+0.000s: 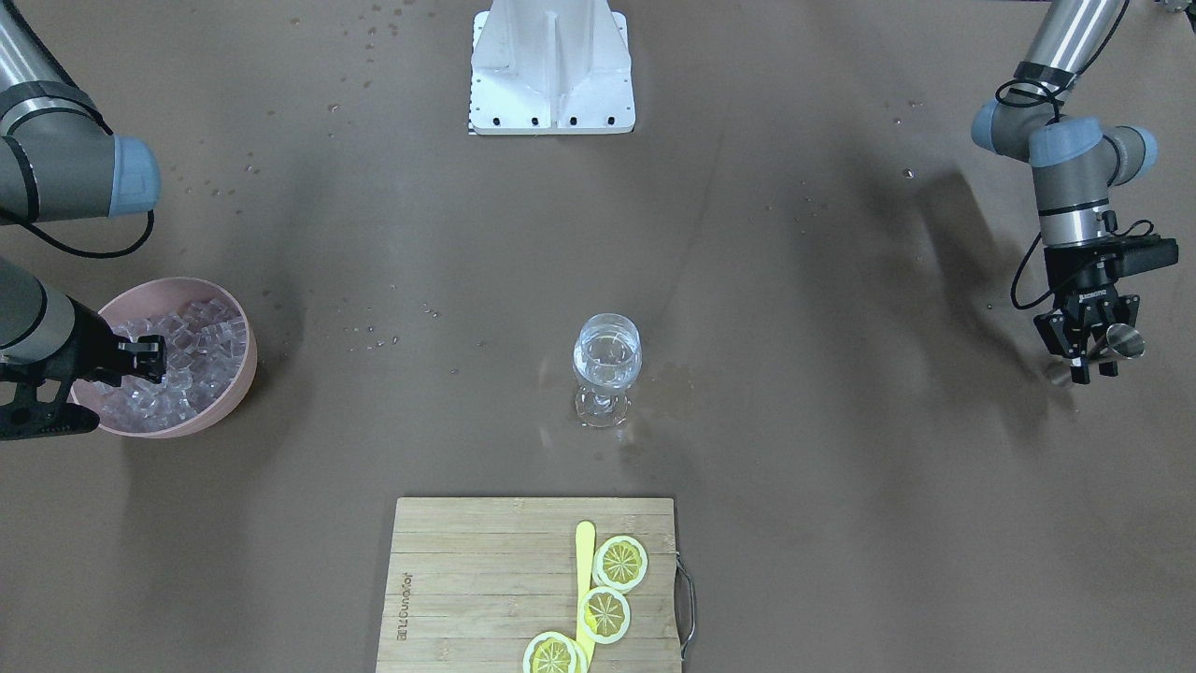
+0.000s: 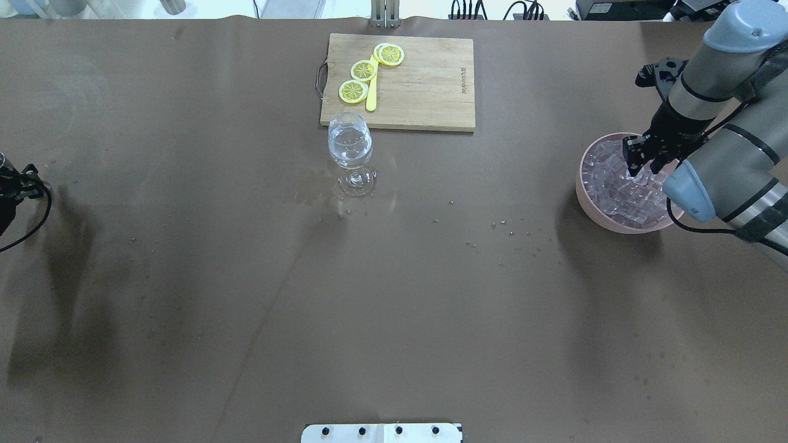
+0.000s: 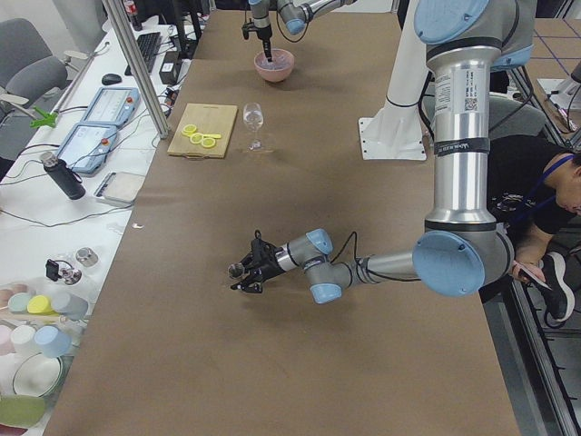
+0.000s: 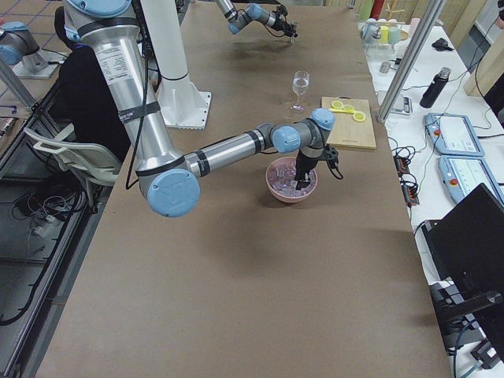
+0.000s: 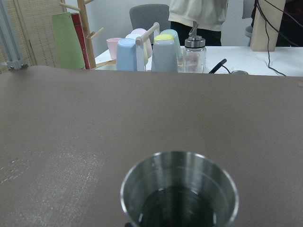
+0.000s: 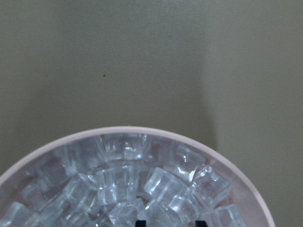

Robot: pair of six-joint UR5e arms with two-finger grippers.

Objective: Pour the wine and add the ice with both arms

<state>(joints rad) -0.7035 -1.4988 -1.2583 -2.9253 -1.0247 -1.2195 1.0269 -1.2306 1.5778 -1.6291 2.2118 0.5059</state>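
The ice cube [image 6: 162, 213] will come away by itself when the robot lifts it, because sharp edges and gaps [image 6: 190, 188] keep the cubes in the pink bowl apart.
A stemmed wine glass [image 1: 607, 360] [image 2: 351, 147] stands mid-table with clear wine in its bowl. The ice [image 2: 615, 191] [image 6: 142, 184] fills a pink bowl [image 1: 234, 374] [image 2: 582, 197] as a heap of clear cubes. My right gripper [image 1: 145, 360] [image 2: 641, 165] hangs in that bowl, open, and its fingertips [image 6: 141, 221] dip among the top cubes. Far to the other side, my left gripper [image 1: 1084, 360] [image 3: 250, 272] is shut on a small metal cup [image 1: 1121, 341] [image 5: 180, 194], held low over the table. I cannot tell what the cup's dark inside holds.
A wooden cutting board [image 1: 467, 579] [image 2: 425, 80] with three lemon slices [image 1: 621, 561] and a yellow stick lies beyond the glass. The white base bracket [image 1: 551, 65] sits at the robot's edge. Droplets and a wet patch [image 2: 314, 194] mark the brown table cover. A person [image 3: 545, 209] sits behind the robot.
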